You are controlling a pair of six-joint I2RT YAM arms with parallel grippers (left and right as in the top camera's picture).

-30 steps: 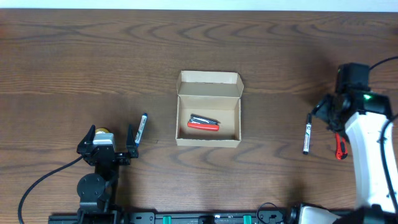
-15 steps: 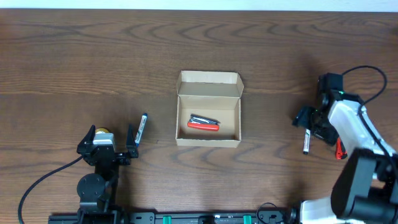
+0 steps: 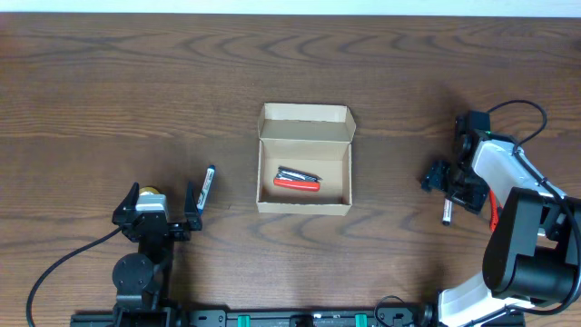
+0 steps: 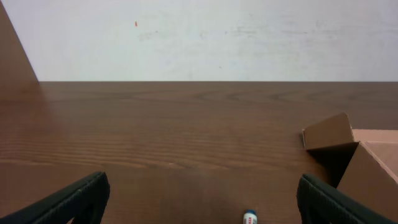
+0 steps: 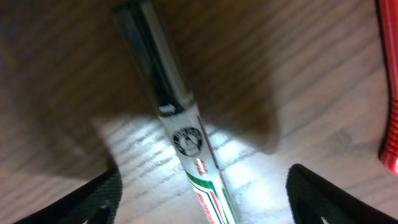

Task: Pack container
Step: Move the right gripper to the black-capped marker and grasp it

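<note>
The white marker (image 5: 188, 142) is between my right gripper's open fingers and clear of the red-handled tool. I should move in next until the fingers close on its body (image 5: 208, 186).
The tan cardboard container (image 3: 304, 173) stands open at the table's middle, lid flap back, with a red-and-silver tool (image 3: 297, 180) inside. Its corner shows at the right of the left wrist view (image 4: 348, 155). My right gripper (image 3: 448, 186) is open, low over a white marker with a black cap (image 5: 180, 130), whose lower end shows overhead (image 3: 447, 214). The marker lies between the fingers (image 5: 202, 193), not gripped. My left gripper (image 3: 163, 213) is open and empty at the front left (image 4: 199, 196). A second marker (image 3: 207, 186) lies just right of it, its tip in the left wrist view (image 4: 249, 217).
A red-handled tool (image 3: 496, 216) lies on the table right of the right gripper, its red edge in the right wrist view (image 5: 388, 93). The pale wall rises beyond the table's far edge (image 4: 199, 37).
My right arm has swung left and come down over the white marker, so its fingers now straddle it. The left arm, the container and the other marker have not moved.
</note>
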